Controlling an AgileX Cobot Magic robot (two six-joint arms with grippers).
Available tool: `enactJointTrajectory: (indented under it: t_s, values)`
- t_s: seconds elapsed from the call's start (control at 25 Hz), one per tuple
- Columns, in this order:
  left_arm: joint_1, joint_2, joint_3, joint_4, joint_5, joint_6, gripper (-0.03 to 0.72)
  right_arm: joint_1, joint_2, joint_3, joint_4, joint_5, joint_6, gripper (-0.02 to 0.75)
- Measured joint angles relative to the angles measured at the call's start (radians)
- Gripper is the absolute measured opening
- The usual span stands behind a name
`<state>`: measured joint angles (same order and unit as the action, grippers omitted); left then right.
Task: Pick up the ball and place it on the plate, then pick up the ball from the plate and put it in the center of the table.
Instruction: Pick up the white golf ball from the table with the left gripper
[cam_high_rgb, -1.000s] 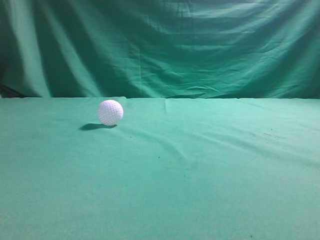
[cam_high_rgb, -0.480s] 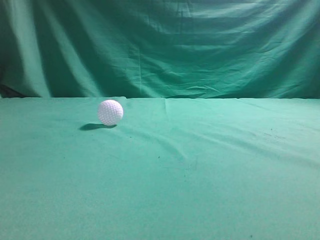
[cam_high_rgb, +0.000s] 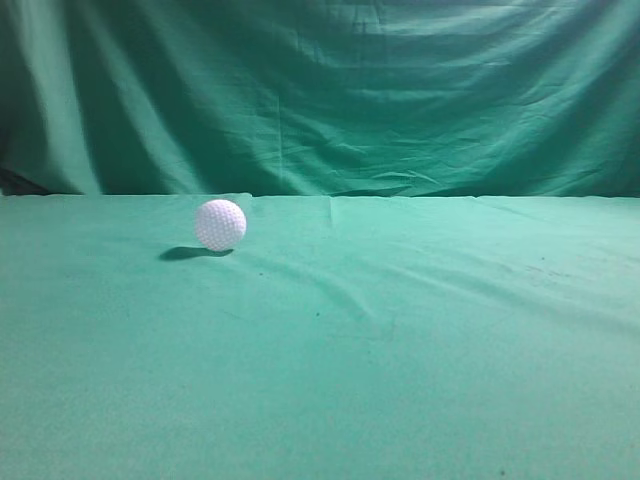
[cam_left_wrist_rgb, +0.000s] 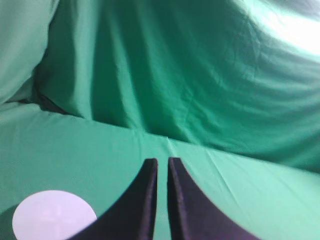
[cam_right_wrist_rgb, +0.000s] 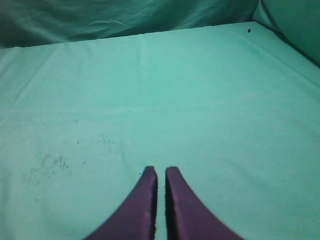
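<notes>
My left gripper, still shut, should go on to the white ball free on open cloth near the backdrop and open before it closes around the ball's sides.
The white dimpled ball rests on the green table left of centre, near the backdrop. In the left wrist view a blurred white round shape, which looks like the ball, lies on the cloth at the lower left of my left gripper. That gripper is shut and empty, with only a thin slit between its fingers. My right gripper is also shut and empty, above bare cloth. Neither gripper shows in the exterior view. No plate is in view.
A draped green backdrop curtain hangs behind the table's far edge; it also fills the top of the left wrist view. Faint dark specks mark the cloth left of the right gripper.
</notes>
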<state>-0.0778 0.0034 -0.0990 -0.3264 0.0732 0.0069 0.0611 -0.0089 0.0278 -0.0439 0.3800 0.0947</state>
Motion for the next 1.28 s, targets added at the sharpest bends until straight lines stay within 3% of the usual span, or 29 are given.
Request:
enactJointTrajectory:
  t_s: [0.24, 0.52, 0.68, 0.8, 0.92, 1.28]
  values:
    - [0.000, 0.176, -0.196, 0.030, 0.260, 0.098, 0.057, 0.000, 0.000, 0.000, 0.000, 0.000, 0.000, 0.048]
    - [0.000, 0.226, -0.218, 0.023, 0.260, 0.121, 0.057, 0.000, 0.000, 0.000, 0.000, 0.000, 0.000, 0.048]
    - [0.000, 0.342, -0.295, 0.022, 0.387, 0.147, 0.057, 0.000, 0.000, 0.000, 0.000, 0.000, 0.000, 0.048]
    - [-0.056, 0.467, -0.369, 0.022, 0.487, 0.220, 0.057, 0.000, 0.000, 0.000, 0.000, 0.000, 0.000, 0.048]
    - [-0.153, 0.610, -0.465, 0.020, 0.567, 0.284, 0.057, 0.000, 0.000, 0.000, 0.000, 0.000, 0.000, 0.048]
    - [-0.338, 1.095, -0.712, 0.031, 0.587, 0.316, 0.057, 0.000, 0.000, 0.000, 0.000, 0.000, 0.000, 0.048]
